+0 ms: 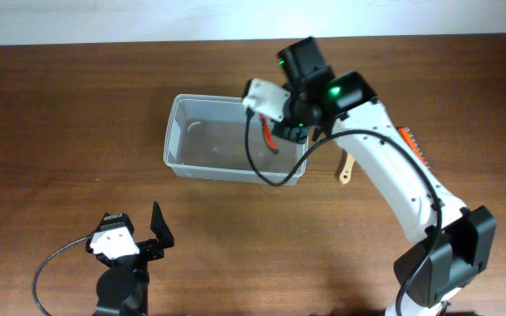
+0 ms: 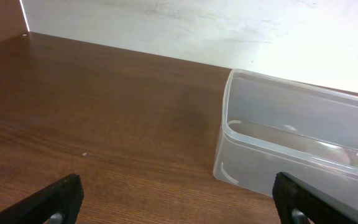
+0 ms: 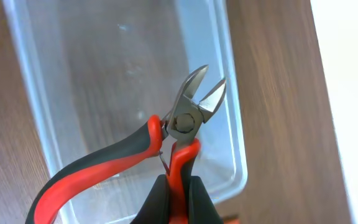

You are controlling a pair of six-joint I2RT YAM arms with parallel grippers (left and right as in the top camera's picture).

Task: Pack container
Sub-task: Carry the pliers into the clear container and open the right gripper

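Observation:
The red-and-black cutting pliers (image 1: 269,135) are hanging over the container's opening. My right gripper should keep going toward the container's empty middle (image 1: 234,143) and let go of them there.
The clear plastic container (image 1: 202,140) stands on the wooden table behind centre; it also shows in the left wrist view (image 2: 291,149) and the right wrist view (image 3: 104,74). My right gripper (image 3: 178,193) is shut on one handle of red-and-black cutting pliers (image 3: 185,118) and holds them over the container's right part, jaws open and pointing away. In the overhead view the pliers (image 1: 271,136) hang under the right gripper (image 1: 279,123). My left gripper (image 1: 148,233) is open and empty, low at the front left, apart from the container.
A pale wooden tool (image 1: 345,167) lies on the table right of the container. An orange-edged item (image 1: 415,149) peeks out behind the right arm. A white wall runs along the table's far edge (image 2: 166,25).

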